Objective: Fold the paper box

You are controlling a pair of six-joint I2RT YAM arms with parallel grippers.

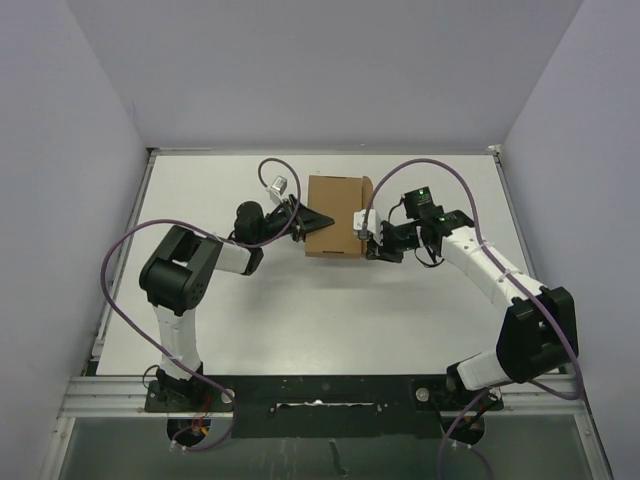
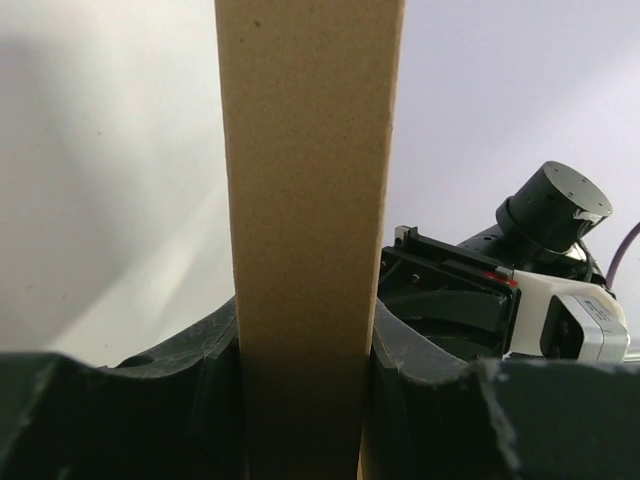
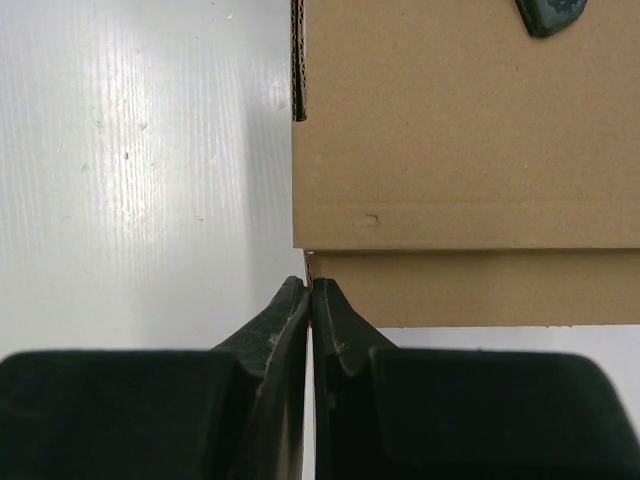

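I should keep guiding the box side's thin edge (image 3: pixel 309 267) in with my right gripper until it meets the broad panel's corner (image 3: pixel 298 243), and then let go, because the two are lined up.
The paper box (image 1: pixel 335 217) is a brown cardboard piece, partly folded, in the middle of the white table. My left gripper (image 1: pixel 305 220) is at its left side. In the left wrist view its jaws (image 2: pixel 305 335) are shut on an upright cardboard panel (image 2: pixel 305 150) that fills the gap between them. My right gripper (image 1: pixel 366 238) is at the box's right near corner. In the right wrist view its fingertips (image 3: pixel 311 287) are pinched on the thin edge of a cardboard wall, with the broad brown panels (image 3: pixel 460 130) just beyond. A left fingertip (image 3: pixel 550 15) shows at the box's far side.
The white table (image 1: pixel 400 310) is walled in by pale walls at the back and both sides. Purple cables (image 1: pixel 125 300) loop beside each arm. The right arm's wrist (image 2: pixel 540 290) shows behind the cardboard in the left wrist view.
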